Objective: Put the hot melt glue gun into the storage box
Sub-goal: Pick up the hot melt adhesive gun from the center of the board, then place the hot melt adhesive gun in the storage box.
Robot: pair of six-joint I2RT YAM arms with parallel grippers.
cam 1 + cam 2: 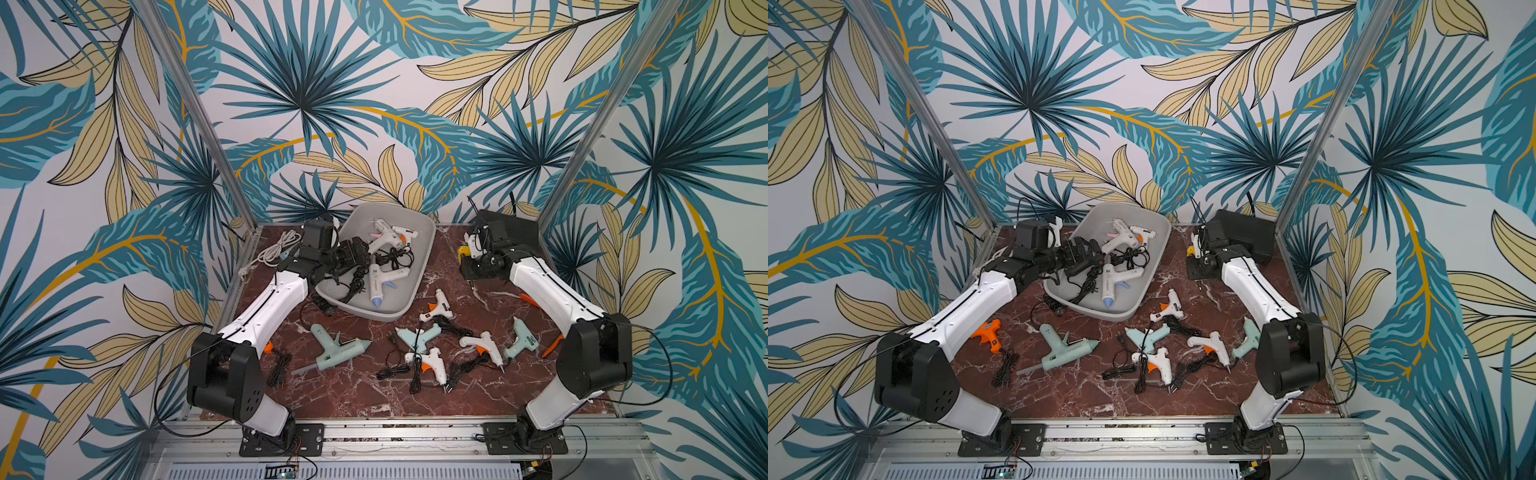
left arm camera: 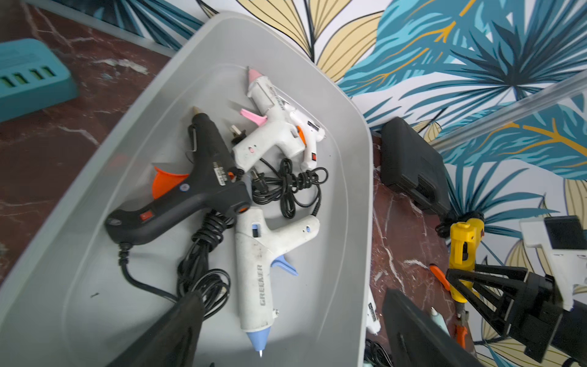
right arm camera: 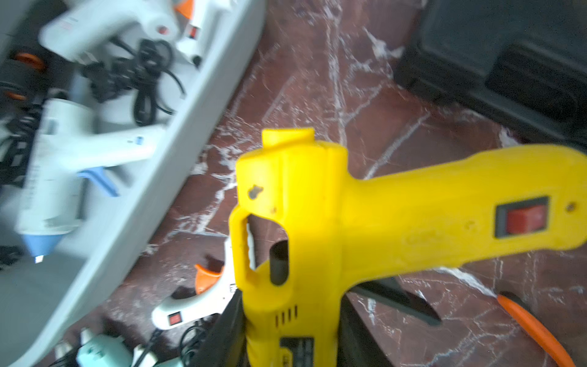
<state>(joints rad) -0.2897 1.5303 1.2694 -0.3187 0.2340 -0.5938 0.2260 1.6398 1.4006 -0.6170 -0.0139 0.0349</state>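
My open left gripper is above the storage box (image 1: 402, 281). Next, I move my left gripper back out of the way before my right gripper lowers the yellow glue gun (image 1: 464, 251) in.
My right gripper (image 3: 292, 333) is shut on the barrel of a yellow hot melt glue gun (image 3: 365, 216), which it holds above the marble table right of the storage box; the gun also shows in both top views (image 1: 463, 252) (image 1: 1191, 251). The light-grey storage box (image 1: 428, 249) (image 2: 359, 222) holds a black glue gun (image 2: 197, 190), a white one with a blue nozzle (image 2: 257, 270) and two more white ones. My left gripper (image 2: 292, 298) hangs open over the box with nothing between its fingers; in both top views (image 1: 357, 253) it hides the black gun.
Several glue guns with black cords lie on the table in front of the box: teal ones (image 1: 336, 347), white ones (image 1: 432, 361), an orange one (image 1: 988, 334). A black hard case (image 1: 511, 226) stands at the back right, a coiled white cable (image 1: 278, 247) at the back left.
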